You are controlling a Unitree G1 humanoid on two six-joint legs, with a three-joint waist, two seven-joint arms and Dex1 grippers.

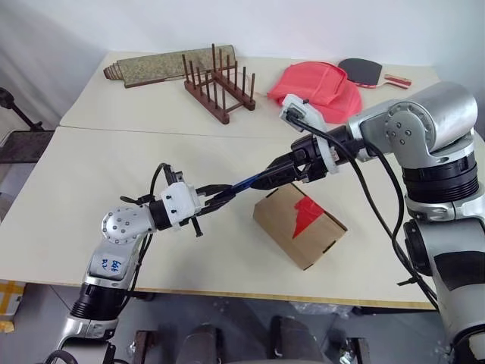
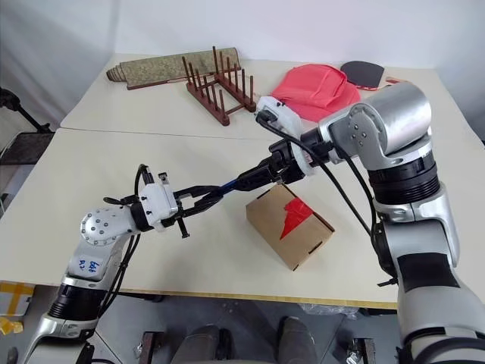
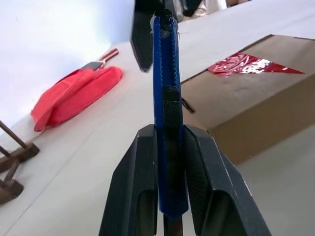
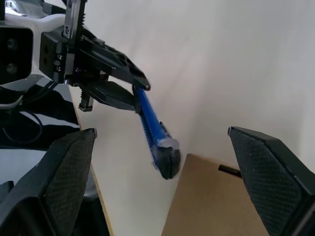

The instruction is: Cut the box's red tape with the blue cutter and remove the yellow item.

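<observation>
My left gripper's fingers cover the blue cutter's cutting end [image 3: 173, 208], so my right gripper should take the cutter's far end [image 4: 169, 157] before my left gripper steadies the box.
My left gripper [image 1: 216, 196] is shut on the near end of the blue cutter [image 1: 246, 182], held almost level above the table. Both black fingers [image 3: 135, 187] clamp the cutter [image 3: 165, 98] in the left wrist view. My right gripper [image 4: 161, 131] stands open, one finger on each side of the cutter's far end [image 4: 157, 142] without touching it. The box [image 1: 299, 224], brown cardboard, lies closed on the table just below and right of the cutter's tip. A ragged red tape [image 1: 307, 212] strip crosses its top and side. The yellow item is hidden.
At the back of the table stand a wooden rack [image 1: 220, 83], a rolled mat [image 1: 167, 64], a pink-red bag [image 1: 318, 83] and a paddle [image 1: 364, 72]. The table's front edge [image 1: 227, 292] runs close below the box.
</observation>
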